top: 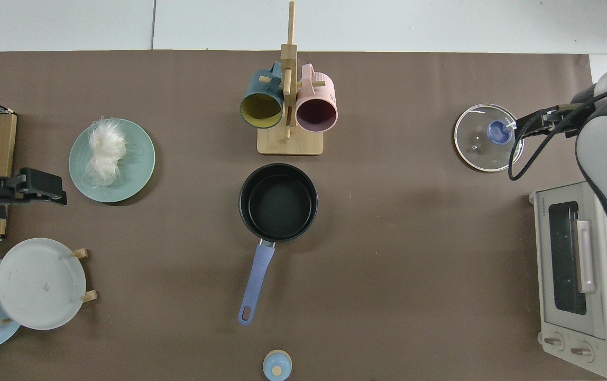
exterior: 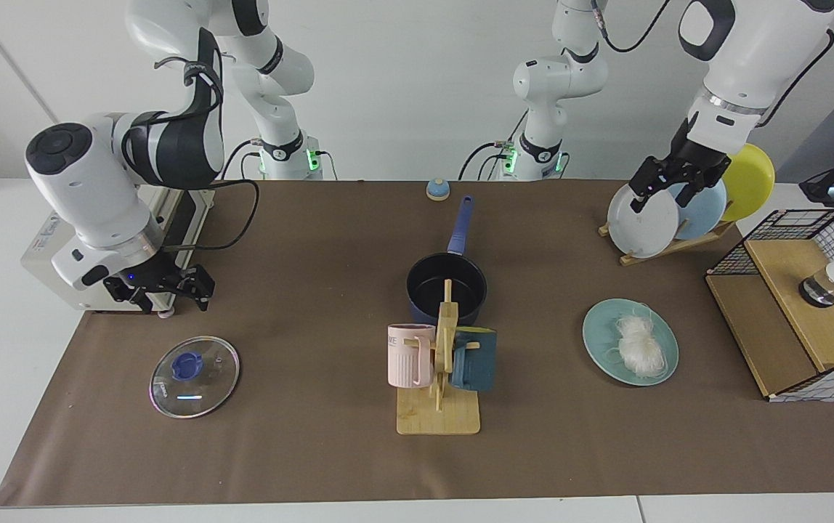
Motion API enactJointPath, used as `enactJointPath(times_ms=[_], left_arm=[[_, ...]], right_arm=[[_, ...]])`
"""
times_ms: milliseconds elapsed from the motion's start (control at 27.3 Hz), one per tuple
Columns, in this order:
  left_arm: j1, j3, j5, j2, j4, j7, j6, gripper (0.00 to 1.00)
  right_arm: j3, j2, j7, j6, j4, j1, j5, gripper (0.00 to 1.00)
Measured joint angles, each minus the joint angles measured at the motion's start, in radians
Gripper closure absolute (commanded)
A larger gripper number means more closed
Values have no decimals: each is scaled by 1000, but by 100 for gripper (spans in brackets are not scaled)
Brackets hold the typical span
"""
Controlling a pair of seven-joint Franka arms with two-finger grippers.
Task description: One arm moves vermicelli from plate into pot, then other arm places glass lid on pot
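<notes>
The glass lid seems about as wide as the navy pot's opening, so the lid will sit level on the pot's rim when I lower it.
White vermicelli lies piled on the teal-green plate. The navy pot stands at the table's middle with nothing inside, its blue handle pointing toward the arm bases. The glass lid lies flat on the mat. My right gripper hangs open just beyond the lid, close to its blue knob in the top view and not touching it. My left gripper is open in the air by the plate rack, apart from the teal-green plate.
A wooden mug rack with a pink and a teal mug stands in front of the pot. A toaster oven sits behind the right arm. A rack of plates, a wire-and-wood box and a small blue knobbed object line the edges.
</notes>
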Motion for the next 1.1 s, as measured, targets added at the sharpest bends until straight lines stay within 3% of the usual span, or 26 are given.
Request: enactJointPath(times_ms=[147, 733, 1100], left_arm=[[17, 15, 3, 14, -22, 9, 68, 0], [27, 11, 18, 31, -25, -40, 141, 0], [25, 6, 54, 236, -43, 0, 385, 1]], right_arm=[[0, 24, -14, 27, 1, -2, 0, 0], [0, 144, -69, 182, -2, -23, 0, 0], [0, 183, -91, 263, -32, -30, 0, 0]])
